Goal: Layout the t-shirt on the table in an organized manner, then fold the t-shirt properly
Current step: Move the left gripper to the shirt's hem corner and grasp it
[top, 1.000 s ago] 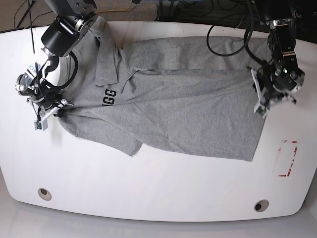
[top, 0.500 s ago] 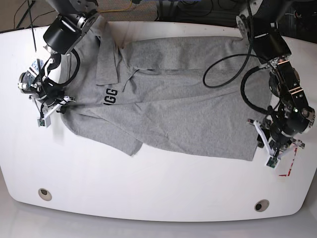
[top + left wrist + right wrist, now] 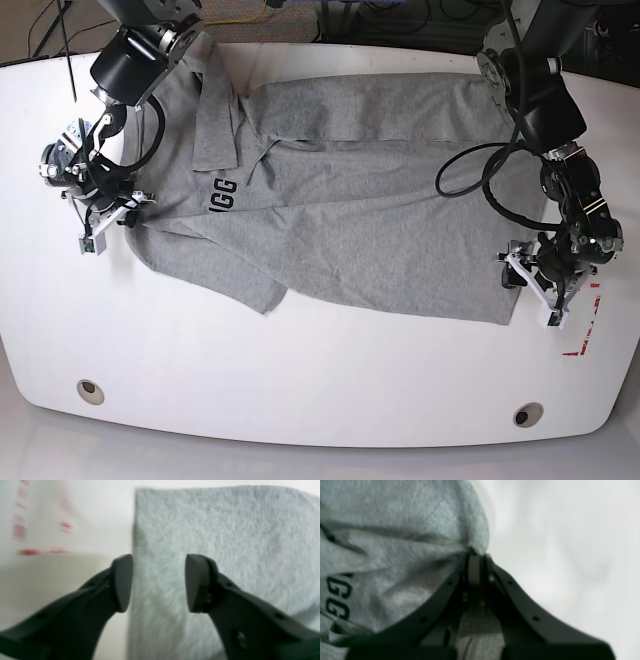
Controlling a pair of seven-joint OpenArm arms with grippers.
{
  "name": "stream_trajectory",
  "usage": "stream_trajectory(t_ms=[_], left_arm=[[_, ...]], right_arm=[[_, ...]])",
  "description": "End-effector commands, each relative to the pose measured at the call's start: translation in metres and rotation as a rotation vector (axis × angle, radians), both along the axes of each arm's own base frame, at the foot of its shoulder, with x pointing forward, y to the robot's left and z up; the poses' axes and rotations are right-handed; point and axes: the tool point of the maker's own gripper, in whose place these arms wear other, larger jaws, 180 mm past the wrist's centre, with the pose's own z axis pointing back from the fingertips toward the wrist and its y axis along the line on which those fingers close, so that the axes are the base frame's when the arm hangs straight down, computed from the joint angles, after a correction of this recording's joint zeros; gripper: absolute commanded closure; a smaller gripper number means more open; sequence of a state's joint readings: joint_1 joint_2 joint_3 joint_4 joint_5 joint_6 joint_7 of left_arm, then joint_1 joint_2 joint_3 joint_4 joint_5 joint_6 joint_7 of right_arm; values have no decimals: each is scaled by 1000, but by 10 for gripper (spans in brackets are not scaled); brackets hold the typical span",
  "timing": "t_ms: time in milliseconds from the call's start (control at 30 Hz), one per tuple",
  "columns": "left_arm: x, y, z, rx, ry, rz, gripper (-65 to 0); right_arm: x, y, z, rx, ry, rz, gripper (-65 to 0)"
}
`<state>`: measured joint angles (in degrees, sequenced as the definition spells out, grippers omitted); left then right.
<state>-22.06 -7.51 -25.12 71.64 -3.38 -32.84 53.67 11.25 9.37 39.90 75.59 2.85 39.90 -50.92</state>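
Note:
The t-shirt is lying crooked with its sleeve folded over, so next my left gripper takes hold of the t-shirt's far corner [image 3: 497, 306] and lifts the t-shirt clear together with my right gripper.
The grey t-shirt [image 3: 350, 210] lies spread across the white table [image 3: 300, 380], with black letters [image 3: 223, 192] near its left end and one sleeve folded over. My right gripper [image 3: 120, 218] is at the shirt's left edge. In the right wrist view that gripper [image 3: 475, 562] is shut on a bunched fold of the t-shirt [image 3: 395, 530], beside the letters [image 3: 337, 600]. My left gripper [image 3: 532, 293] hovers at the shirt's near right corner. In the left wrist view it [image 3: 158, 583] is open, its fingers [image 3: 122, 582] astride the edge of the t-shirt [image 3: 225, 530], holding nothing.
A red tape mark [image 3: 585, 330] lies just right of the left gripper, and it shows blurred as the tape mark [image 3: 42, 551] in the left wrist view. Two round holes [image 3: 90, 390] [image 3: 527, 414] sit near the table's front edge. Black cables hang around both arms.
The left arm has swung from the middle of the shirt's right edge down to its near right corner, and its jaws have opened wider. The right gripper has crept slightly back, still gripping.

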Motion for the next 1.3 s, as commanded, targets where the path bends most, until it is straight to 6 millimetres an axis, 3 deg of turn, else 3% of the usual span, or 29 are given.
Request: stream_trajectory(t_ms=[0, 133, 233, 433, 567, 900, 1067, 1267], left_arm=[[20, 2, 11, -43, -70, 22, -360], [26, 3, -2, -93, -69, 70, -371], [25, 16, -8, -98, -62, 115, -372], [35, 23, -1, -103, -107, 151, -381], [34, 45, 5, -66, -122, 177, -382], [30, 63, -19, -96, -57, 210, -382], [26, 60, -36, -123, -39, 217, -382], [26, 49, -40, -105, -19, 175, -381]], right_arm=[[17, -2, 19, -18, -66, 13, 0], [17, -1, 19, -18, -66, 16, 0], [17, -1, 19, -18, -66, 16, 0], [18, 7, 17, 0, -67, 21, 0], [19, 10, 16, 6, -67, 22, 0], [19, 11, 15, 7, -67, 22, 0], [19, 12, 15, 9, -67, 22, 0], [19, 12, 15, 9, -67, 22, 0]])
